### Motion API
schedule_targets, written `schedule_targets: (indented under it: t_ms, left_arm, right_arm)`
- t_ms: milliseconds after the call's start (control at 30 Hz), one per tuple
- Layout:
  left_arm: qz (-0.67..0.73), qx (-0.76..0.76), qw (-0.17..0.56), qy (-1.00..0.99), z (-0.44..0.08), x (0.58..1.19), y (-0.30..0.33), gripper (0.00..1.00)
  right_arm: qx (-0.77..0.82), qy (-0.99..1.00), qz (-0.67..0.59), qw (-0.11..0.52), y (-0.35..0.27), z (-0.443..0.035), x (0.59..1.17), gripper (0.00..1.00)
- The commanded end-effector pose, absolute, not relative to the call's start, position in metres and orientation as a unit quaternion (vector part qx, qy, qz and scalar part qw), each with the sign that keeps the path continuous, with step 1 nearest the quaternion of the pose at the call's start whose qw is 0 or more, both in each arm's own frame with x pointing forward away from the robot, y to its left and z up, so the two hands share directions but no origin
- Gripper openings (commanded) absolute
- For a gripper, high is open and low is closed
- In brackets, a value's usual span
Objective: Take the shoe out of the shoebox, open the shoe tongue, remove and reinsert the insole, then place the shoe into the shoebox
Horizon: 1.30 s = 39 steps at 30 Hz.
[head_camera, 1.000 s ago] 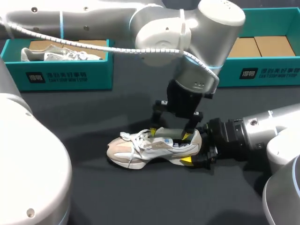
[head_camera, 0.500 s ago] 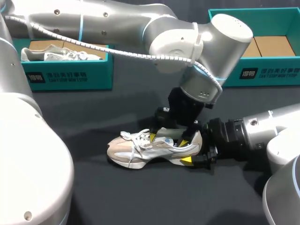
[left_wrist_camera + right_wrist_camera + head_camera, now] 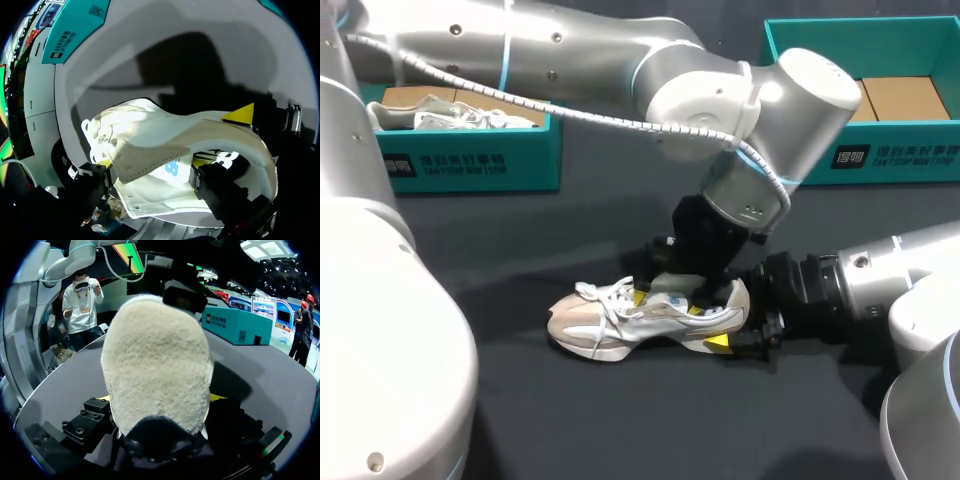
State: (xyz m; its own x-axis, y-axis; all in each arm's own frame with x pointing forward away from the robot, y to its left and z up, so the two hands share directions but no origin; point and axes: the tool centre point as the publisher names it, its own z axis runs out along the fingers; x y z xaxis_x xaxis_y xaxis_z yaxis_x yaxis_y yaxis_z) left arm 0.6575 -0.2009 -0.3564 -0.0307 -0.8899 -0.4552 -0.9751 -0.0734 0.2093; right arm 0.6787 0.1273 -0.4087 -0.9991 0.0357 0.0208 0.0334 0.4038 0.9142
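Note:
The white tongue (image 3: 171, 169) will swing up toward the toe and stay upright when the robot pulls it, because the lace flaps (image 3: 144, 161) are spread around the tongue.
A white and beige shoe (image 3: 610, 320) stands upright on the dark table, toe to the left. My right gripper (image 3: 725, 318) comes in from the right and is shut on the heel (image 3: 157, 365), a finger on each side. My left gripper (image 3: 672, 297) reaches down from above into the shoe's mouth. In the left wrist view the left gripper (image 3: 152, 164) is open, and its fingers (image 3: 220, 192) stand on either side of the tongue (image 3: 150, 157) with the blue mark. The insole is partly hidden.
A teal shoebox (image 3: 470, 160) at the back left holds another pale shoe (image 3: 450, 117). A second teal shoebox (image 3: 880, 150) at the back right shows a brown cardboard floor. Dark table lies bare in front of the shoe.
My left arm has sunk lower, bringing its gripper down into the shoe's mouth, and its fingers have drawn slightly together. The shoe and the right gripper have stayed in place.

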Motion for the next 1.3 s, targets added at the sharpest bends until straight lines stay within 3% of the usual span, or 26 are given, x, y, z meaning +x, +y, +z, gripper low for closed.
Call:
schedule_targets:
  t_ms: [33, 433, 633, 1133, 1300]
  left_arm:
    - [0.248, -0.705, 0.1, 0.657, -0.356, 0.653, -0.2, 0.73]
    - [0.232, -0.706, 0.092, 0.663, -0.337, 0.65, -0.193, 0.62]
    - [0.223, -0.706, 0.087, 0.666, -0.327, 0.65, -0.192, 0.51]
    - [0.272, -0.648, 0.086, 0.706, -0.337, 0.664, -0.201, 0.54]
    - [0.287, -0.634, 0.095, 0.712, -0.342, 0.666, -0.206, 0.5]
  right_arm:
    - [0.021, 0.839, 0.544, 0.001, 0.127, -0.409, 0.677, 0.0]
    - [0.021, 0.839, 0.544, 0.001, 0.127, -0.409, 0.677, 0.0]
    - [0.021, 0.839, 0.544, 0.001, 0.127, -0.409, 0.677, 0.0]
    - [0.021, 0.839, 0.544, 0.001, 0.127, -0.409, 0.677, 0.0]
    - [0.021, 0.839, 0.544, 0.001, 0.127, -0.409, 0.677, 0.0]
